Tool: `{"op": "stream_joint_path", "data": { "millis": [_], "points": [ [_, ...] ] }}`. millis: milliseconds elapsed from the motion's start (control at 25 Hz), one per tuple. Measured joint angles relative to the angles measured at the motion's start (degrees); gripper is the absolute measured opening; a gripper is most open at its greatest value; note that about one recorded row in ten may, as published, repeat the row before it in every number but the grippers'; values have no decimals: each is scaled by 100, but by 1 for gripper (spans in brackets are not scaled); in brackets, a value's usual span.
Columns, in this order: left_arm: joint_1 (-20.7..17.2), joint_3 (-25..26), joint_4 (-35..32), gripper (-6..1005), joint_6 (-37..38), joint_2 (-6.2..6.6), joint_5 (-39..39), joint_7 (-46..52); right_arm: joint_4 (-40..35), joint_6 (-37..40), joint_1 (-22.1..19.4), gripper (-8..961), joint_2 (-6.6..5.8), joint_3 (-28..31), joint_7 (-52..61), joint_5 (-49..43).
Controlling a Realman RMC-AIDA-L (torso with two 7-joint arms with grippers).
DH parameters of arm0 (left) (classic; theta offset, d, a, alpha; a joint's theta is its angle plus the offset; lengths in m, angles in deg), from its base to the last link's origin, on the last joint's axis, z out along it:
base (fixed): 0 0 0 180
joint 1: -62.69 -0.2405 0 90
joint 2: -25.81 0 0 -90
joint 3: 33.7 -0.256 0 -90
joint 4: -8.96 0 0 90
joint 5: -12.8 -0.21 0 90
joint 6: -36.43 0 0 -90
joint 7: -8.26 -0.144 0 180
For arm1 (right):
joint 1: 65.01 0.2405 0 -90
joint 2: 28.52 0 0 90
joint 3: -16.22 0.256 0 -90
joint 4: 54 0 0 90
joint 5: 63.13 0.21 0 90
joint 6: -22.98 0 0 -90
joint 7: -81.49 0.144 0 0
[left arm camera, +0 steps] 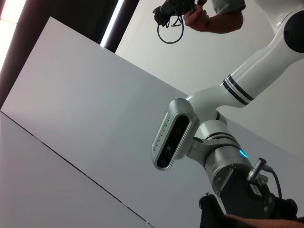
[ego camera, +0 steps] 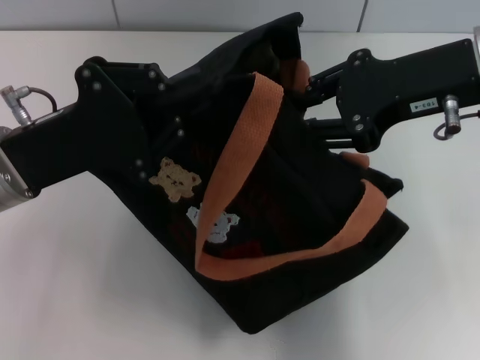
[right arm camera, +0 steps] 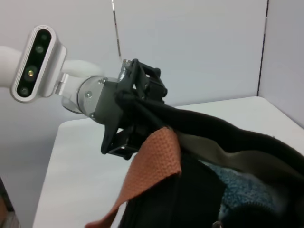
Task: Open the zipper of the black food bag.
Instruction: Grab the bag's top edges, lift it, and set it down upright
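Note:
The black food bag bunches beside my right gripper with its opening partly open (right arm camera: pixel 242 178), so my right gripper should grip deeper and pull toward the bag's sagging end.
The black food bag (ego camera: pixel 285 247) hangs tilted above the white table, stretched between my two grippers. It has orange-brown handles (ego camera: pixel 240 150) and two bear patches (ego camera: pixel 176 178). My left gripper (ego camera: pixel 171 124) is at the bag's left upper edge. The right wrist view shows the left gripper (right arm camera: pixel 137 107) shut on the black fabric of the bag (right arm camera: pixel 199 190). My right gripper (ego camera: pixel 311 101) reaches into the bag's upper right edge, its tip buried in fabric. The mouth gapes there, showing dark grey-brown lining (right arm camera: pixel 213 152) and something fuzzy and blue. I cannot make out the zipper's pull tab.
The white table (ego camera: pixel 75 285) spreads under the bag, with a tiled wall behind it. In the left wrist view the right arm's wrist camera (left arm camera: pixel 173 133) shows, and a person's hand (left arm camera: pixel 209 19) holds a black device with a cable high up.

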Motion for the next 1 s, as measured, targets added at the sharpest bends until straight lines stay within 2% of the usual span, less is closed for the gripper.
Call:
{"op": "stream_joint_path", "data": {
  "millis": [200,440,560,720,1000],
  "points": [
    [3,-6,-3,131,8,0,0,9,44,-12,83,386,5,-55,4,-253],
    [11,-12,-5,131,21,0,0,12,221,-71,213,360,24,-105,-18,-264],
    [13,-15,-6,132,40,1,0,30,231,-307,223,346,36,-330,-24,-255],
    [20,-17,-15,132,81,12,0,82,-149,-885,-5,319,43,-891,-43,-238],
    [4,-7,-15,132,102,14,1,82,-230,-1004,-123,223,42,-986,-364,-86]
  ]
}}
